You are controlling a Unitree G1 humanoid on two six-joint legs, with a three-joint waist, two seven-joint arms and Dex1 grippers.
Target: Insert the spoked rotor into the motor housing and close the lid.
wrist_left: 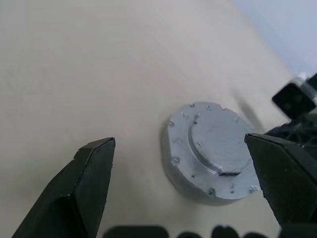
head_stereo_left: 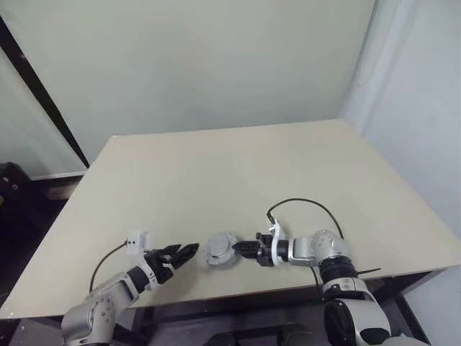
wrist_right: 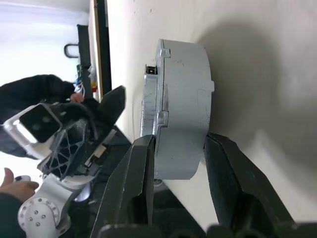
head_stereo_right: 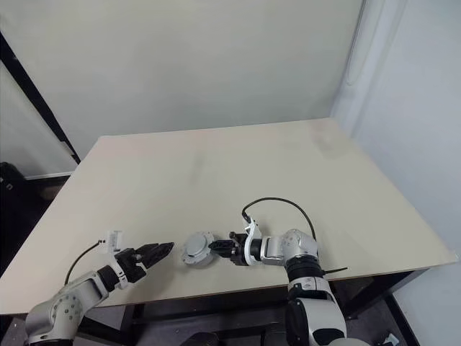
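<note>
My right gripper is holding up the motor housing (head_stereo_left: 230, 244) at one side only, so my left gripper should clamp the top and bottom at the opposite side (head_stereo_left: 209, 253).
The motor housing (head_stereo_left: 220, 251) is a round grey case near the table's front edge, with the lid (wrist_left: 218, 144) sitting flat on top of it. The spoked rotor is hidden. My right gripper (head_stereo_left: 243, 249) reaches in from the right and is shut on the housing (wrist_right: 183, 119), one finger on the lid face and the other under the base. My left gripper (head_stereo_left: 187, 251) hovers just left of the housing, apart from it, with its jaws wide open and nothing between them. In the left wrist view the housing wall (wrist_left: 184, 174) lies ahead between the two fingers (wrist_left: 89, 183).
The beige table (head_stereo_left: 238, 173) stretches far beyond the housing. Its front edge (head_stereo_left: 216, 297) runs close below both grippers. A black cable (head_stereo_left: 306, 203) loops over my right wrist. A person's hand (wrist_right: 15, 181) and dark sleeve show past the table's edge in the right wrist view.
</note>
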